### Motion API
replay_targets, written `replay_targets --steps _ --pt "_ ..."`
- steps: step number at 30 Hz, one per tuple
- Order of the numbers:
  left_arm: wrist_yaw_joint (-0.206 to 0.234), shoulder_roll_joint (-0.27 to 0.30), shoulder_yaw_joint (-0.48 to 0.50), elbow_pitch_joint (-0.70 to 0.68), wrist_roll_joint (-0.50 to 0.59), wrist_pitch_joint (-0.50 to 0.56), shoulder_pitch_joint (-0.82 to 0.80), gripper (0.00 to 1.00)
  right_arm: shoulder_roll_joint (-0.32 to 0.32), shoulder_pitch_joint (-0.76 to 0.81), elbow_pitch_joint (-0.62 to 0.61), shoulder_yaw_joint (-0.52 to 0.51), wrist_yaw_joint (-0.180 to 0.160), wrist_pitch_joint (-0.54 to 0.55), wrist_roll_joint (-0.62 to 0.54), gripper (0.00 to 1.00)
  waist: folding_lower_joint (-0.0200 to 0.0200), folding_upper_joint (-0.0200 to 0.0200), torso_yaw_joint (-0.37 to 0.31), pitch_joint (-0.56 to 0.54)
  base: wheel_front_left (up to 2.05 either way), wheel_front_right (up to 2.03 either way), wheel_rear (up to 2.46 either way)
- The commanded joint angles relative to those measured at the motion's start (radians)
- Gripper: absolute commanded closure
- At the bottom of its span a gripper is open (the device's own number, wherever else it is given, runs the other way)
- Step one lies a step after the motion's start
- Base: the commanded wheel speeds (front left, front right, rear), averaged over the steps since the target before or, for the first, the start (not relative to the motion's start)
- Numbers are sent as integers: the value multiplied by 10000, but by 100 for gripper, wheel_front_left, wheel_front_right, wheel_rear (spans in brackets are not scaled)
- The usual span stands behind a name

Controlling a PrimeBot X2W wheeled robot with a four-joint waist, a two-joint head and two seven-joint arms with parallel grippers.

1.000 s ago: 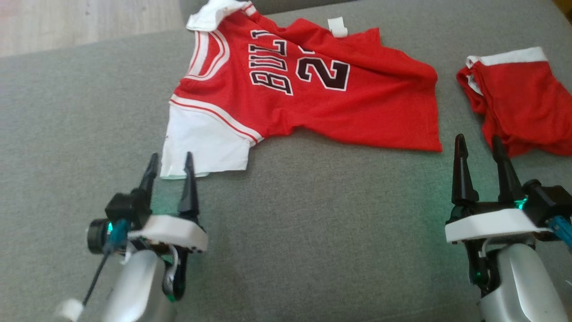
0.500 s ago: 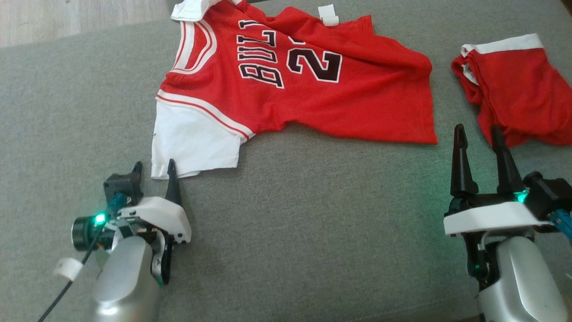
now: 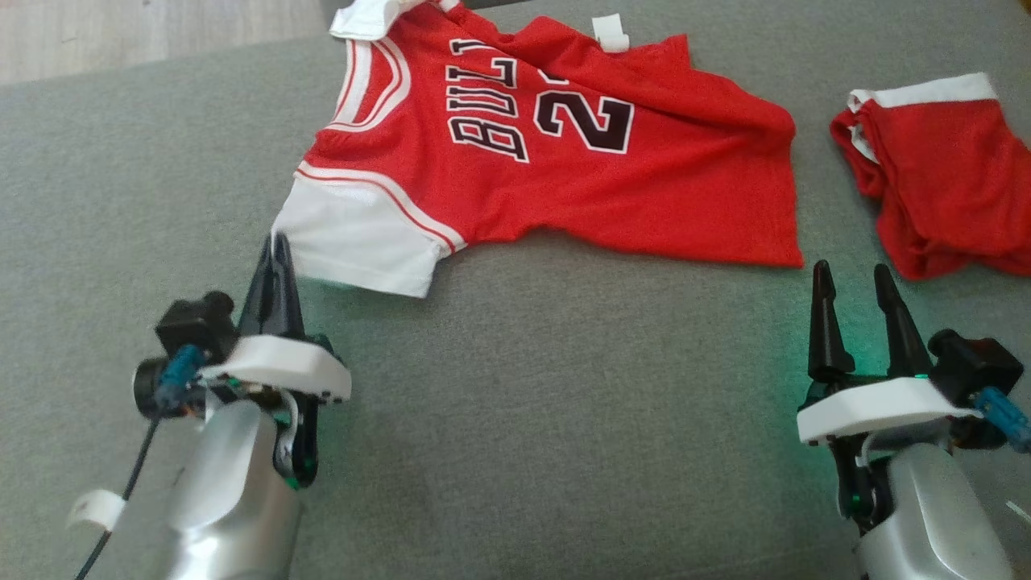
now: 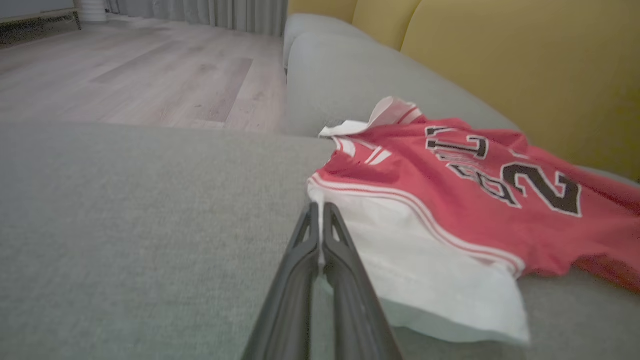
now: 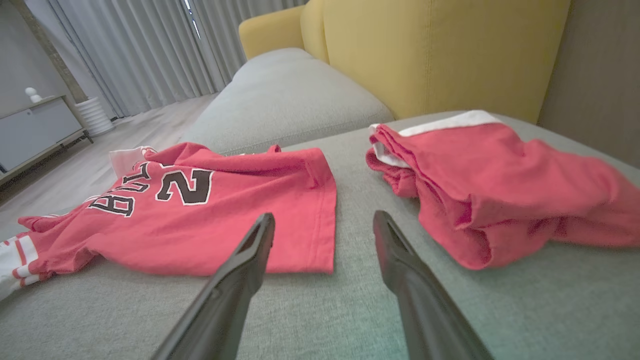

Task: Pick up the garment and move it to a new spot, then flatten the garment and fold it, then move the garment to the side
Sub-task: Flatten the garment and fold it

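The jersey's far side (image 3: 667, 72) will spread out flat and show hidden letters when I lift its corners, because the number runs (image 3: 553, 77) under a fold.
The garment (image 3: 644, 177) is a red jersey with white sleeves, black "BULL" lettering and a number, spread on the grey sofa seat (image 3: 564, 403). My left gripper (image 3: 275, 240) is shut on the outer corner of its near white sleeve (image 3: 354, 242), which is raised a little off the cushion. In the left wrist view the closed fingertips (image 4: 320, 206) pinch the sleeve edge (image 4: 425, 280). My right gripper (image 3: 852, 272) stands open over bare cushion, just short of the jersey's hem. In the right wrist view it (image 5: 324, 220) frames the gap between the jersey (image 5: 200, 225) and the shorts.
Red shorts (image 3: 942, 177) with a white waistband lie bunched at the right, just beyond my right gripper, and appear again as shorts (image 5: 500, 185). A yellow backrest (image 5: 425, 50) rises behind the seat. Wooden floor (image 4: 125, 75) lies past the seat's left edge.
My left gripper moved forward onto the sleeve corner and shut on it; the near edge of the sleeve has lifted and drawn in. The right gripper stayed open, dropping slightly.
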Motion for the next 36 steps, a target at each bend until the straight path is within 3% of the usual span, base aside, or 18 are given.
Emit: replay_targets --steps 1,8,15,26,27,28,30,36 --pt "-25 141 442 -520 -59 -178 -182 100 -40 -391 -124 173 -9 -61 102 0 -1 -1 94 -61 0 0 0" --pt "-232 12 641 -2344 -49 -321 345 100 -39 -975 1465 -79 -9 444 1173 0 -1 -1 516 -170 0 0 0" --pt "-352 -81 514 -2979 35 -325 791 100 -39 -1869 3194 363 -9 695 2856 0 -1 -1 853 -130 0 0 0" --pt "-424 -131 244 -3095 -24 -326 819 100 -39 -2910 5306 1367 -9 391 3077 0 -1 -1 1158 32 0 0 0" --pt "-416 -132 241 -3097 -27 -326 822 100 -39 -2976 5445 1455 -9 374 3082 18 -1 -1 1170 47 0 0 0" --pt "-408 -133 244 -3091 -32 -326 824 100 -39 -3033 5554 1563 -9 358 3105 60 -1 -1 1179 53 0 0 0" --pt "-396 -135 256 -3076 -35 -326 829 100 -39 -3101 5679 1807 -9 331 3272 100 -1 -1 1186 39 0 0 0" --pt "-367 -138 389 -3145 -146 -327 905 100 -39 -3209 5593 2254 -9 133 3652 100 -1 -1 1097 -120 0 0 0"
